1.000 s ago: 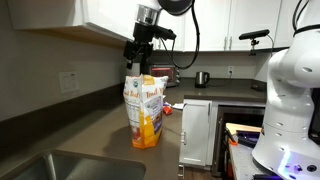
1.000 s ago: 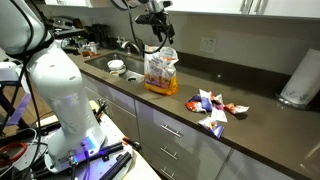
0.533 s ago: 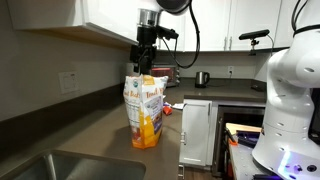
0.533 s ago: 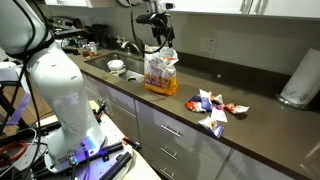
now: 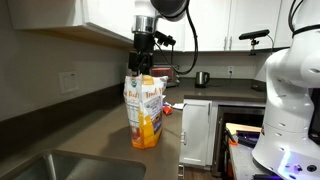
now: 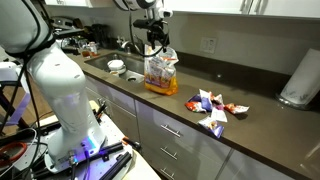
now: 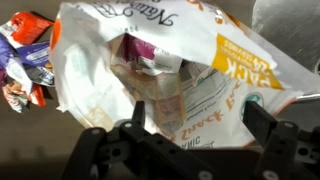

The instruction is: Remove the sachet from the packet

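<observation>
My gripper should move toward the purple-and-white sachet [image 7: 153,56] before it reaches down into the packet, because my open fingers are above the packet's white film [image 7: 205,112], off the sachet.
The packet [image 5: 146,110] stands upright on the dark counter, white above and orange-yellow below; it also shows in the other exterior view [image 6: 160,70]. My gripper [image 5: 142,68] hangs straight over its open top, fingers spread, in both exterior views [image 6: 155,44]. In the wrist view the open gripper [image 7: 197,118] looks down into the packet's mouth [image 7: 160,75], where a purple-and-white sachet [image 7: 152,55] lies inside. Both fingers are apart and hold nothing.
Several loose sachets [image 6: 212,106] lie on the counter beside the packet, also at the wrist view's left edge [image 7: 22,55]. A paper-towel roll [image 6: 297,78] stands at the counter's far end. A sink [image 5: 60,165] and bowls [image 6: 117,67] are nearby.
My gripper has dropped a little toward the packet's open top. The packet and loose sachets have not moved.
</observation>
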Available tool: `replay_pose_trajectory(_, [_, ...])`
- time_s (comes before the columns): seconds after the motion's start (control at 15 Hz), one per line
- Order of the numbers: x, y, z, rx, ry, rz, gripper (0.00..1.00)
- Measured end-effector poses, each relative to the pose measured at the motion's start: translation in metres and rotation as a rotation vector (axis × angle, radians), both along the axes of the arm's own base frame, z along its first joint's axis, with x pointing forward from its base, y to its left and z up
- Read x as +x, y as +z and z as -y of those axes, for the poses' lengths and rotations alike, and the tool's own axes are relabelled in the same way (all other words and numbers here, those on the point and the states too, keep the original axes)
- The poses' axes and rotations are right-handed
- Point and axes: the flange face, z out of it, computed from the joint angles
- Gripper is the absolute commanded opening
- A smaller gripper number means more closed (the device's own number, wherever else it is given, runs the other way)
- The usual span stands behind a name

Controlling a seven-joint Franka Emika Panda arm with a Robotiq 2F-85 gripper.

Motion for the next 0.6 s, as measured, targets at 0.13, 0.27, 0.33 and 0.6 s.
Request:
replay_pose_trajectory(0.13, [0.003,-0.013,-0.002,0.007,0.028,-0.028,1.0])
replay_pose_trajectory(0.27, [0.007,-0.019,0.001,0.004,0.039,-0.041,1.0])
replay_pose_trajectory(0.33, [0.009,-0.019,0.004,0.002,0.04,-0.041,1.0])
replay_pose_trajectory(0.6, [0.018,-0.011,0.021,-0.014,0.039,-0.052,1.0])
